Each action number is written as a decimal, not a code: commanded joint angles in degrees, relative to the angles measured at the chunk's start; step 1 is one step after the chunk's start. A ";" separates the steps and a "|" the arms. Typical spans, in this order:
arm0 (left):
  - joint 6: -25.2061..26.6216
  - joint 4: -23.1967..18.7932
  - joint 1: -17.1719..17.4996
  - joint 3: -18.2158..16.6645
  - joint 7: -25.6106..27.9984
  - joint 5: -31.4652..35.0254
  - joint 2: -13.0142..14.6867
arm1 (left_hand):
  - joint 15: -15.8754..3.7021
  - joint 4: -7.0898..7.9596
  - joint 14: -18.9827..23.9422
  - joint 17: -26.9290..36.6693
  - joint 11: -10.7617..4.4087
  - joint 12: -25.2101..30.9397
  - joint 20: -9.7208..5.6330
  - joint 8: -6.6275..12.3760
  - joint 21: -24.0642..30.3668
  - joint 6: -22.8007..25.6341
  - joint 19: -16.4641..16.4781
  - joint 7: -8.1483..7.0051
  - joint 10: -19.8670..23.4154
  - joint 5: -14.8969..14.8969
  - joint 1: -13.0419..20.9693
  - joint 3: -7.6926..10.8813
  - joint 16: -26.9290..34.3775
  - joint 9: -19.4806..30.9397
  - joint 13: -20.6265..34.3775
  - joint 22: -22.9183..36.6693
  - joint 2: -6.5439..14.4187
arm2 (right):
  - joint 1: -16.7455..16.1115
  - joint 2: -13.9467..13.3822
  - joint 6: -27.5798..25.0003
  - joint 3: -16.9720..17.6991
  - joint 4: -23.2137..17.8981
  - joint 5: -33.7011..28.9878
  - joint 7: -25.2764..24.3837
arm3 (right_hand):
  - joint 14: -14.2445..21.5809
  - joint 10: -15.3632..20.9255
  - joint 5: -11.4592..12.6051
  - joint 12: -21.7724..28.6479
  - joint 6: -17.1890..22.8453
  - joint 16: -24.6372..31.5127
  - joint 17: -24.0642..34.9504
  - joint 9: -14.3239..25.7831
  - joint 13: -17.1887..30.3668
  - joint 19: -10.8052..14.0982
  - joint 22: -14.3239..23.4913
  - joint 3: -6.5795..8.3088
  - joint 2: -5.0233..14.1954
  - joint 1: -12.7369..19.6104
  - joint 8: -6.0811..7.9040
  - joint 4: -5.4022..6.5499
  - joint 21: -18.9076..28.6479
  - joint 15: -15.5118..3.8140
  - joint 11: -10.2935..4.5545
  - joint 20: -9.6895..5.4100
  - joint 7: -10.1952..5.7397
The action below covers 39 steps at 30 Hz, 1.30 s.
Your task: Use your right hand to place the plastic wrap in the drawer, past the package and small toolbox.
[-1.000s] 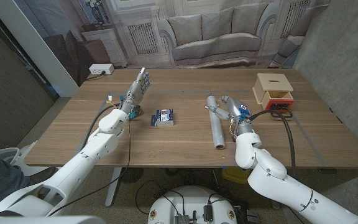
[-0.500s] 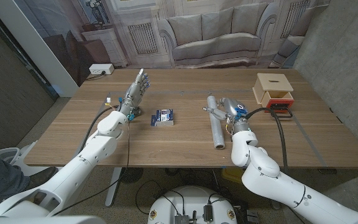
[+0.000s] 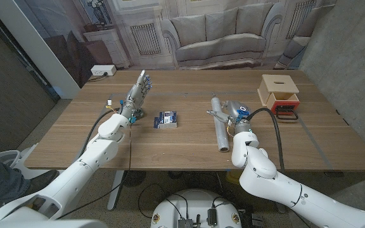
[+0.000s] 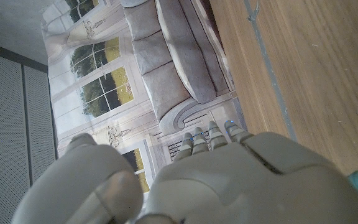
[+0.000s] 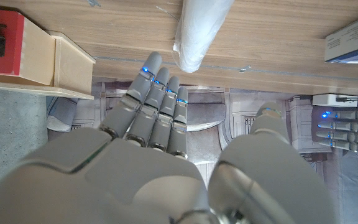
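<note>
The plastic wrap [image 3: 220,128] is much longer than the drawer [image 3: 282,100] is wide, so the plastic wrap's end will poke out past the drawer's side when the robot puts it down.
The plastic wrap [image 3: 220,126] is a long grey roll lying on the wooden table [image 3: 189,149], right of centre. My right hand [image 3: 234,113] sits against the roll's right side, open, with its fingers [image 5: 156,102] straight and the thumb [image 5: 267,134] held apart. The roll's far end [image 5: 197,34] shows between fingers and thumb. Whether the thumb touches the roll is unclear. A blue and white package [image 3: 166,120] lies left of the roll. The wooden drawer box [image 3: 279,88] with a red front stands at the right, with a black handle on its open drawer.
My left hand [image 3: 137,93] is raised over the table's left part, fingers stretched out and holding nothing. A small white and yellow item [image 3: 111,100] lies left of it. A black cable [image 3: 277,136] loops from my right wrist across the table.
My right hand has shifted a little left, closer against the roll, and its forearm has swung left. The left hand has barely moved.
</note>
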 commanded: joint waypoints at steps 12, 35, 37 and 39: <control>-0.11 0.13 0.64 -0.17 -0.33 -0.59 -0.07 | -0.23 0.22 0.27 0.28 -0.02 -0.17 0.28 0.06 0.19 0.21 -0.09 -0.12 0.19 0.18 -0.32 -0.61 0.07 0.30 0.18 0.24 0.34 | 6.95 1.67 -7.90 -7.01 3.25 1.84 1.51 | 0.93 0.72 0.38 -0.41 1.25 -0.30 0.26 0.17 0.06 0.61 0.22 -0.60 0.36 -0.37 0.12 0.30 -0.16 -0.15 -0.09 -0.28 -0.01; 0.14 -0.47 0.70 -0.28 0.11 -0.38 0.19 | -0.17 0.33 0.31 0.27 -0.23 -0.25 0.32 -0.22 0.17 -0.50 -0.23 -0.15 0.21 0.22 -0.54 -1.09 0.05 0.31 0.19 0.25 0.47 | 10.41 2.33 -10.80 -9.64 6.27 9.23 -0.99 | 0.61 0.48 0.55 -1.07 0.50 -1.01 0.26 0.20 0.08 0.43 0.24 -0.40 1.23 0.60 -0.61 0.19 -0.80 -0.19 -0.04 -0.23 -0.16; 0.13 -0.42 0.63 -0.26 0.07 -0.37 0.15 | -0.15 0.33 0.28 0.27 -0.15 -0.29 0.28 -0.22 0.13 -0.52 -0.36 -0.16 0.11 0.22 -0.54 -1.12 0.03 0.31 0.19 0.25 0.48 | 10.67 2.47 -11.17 -9.77 6.51 9.95 -1.35 | 0.60 0.50 0.56 -1.11 0.46 -1.06 0.26 0.20 0.08 0.42 0.25 -0.36 1.33 0.72 -0.65 0.17 -0.86 -0.19 -0.04 -0.23 -0.22; 0.16 -0.42 0.57 -0.21 0.04 -0.30 0.17 | -0.14 0.33 0.27 0.27 -0.11 -0.29 0.24 -0.23 0.13 -0.54 -0.37 -0.18 0.13 0.22 -0.55 -1.15 0.02 0.31 0.19 0.25 0.49 | 11.03 2.51 -11.52 -9.98 6.69 10.76 -1.52 | 0.67 0.52 0.57 -1.13 0.43 -1.06 0.27 0.20 0.08 0.44 0.25 -0.34 1.38 0.78 -0.68 0.17 -0.88 -0.23 0.00 -0.21 -0.19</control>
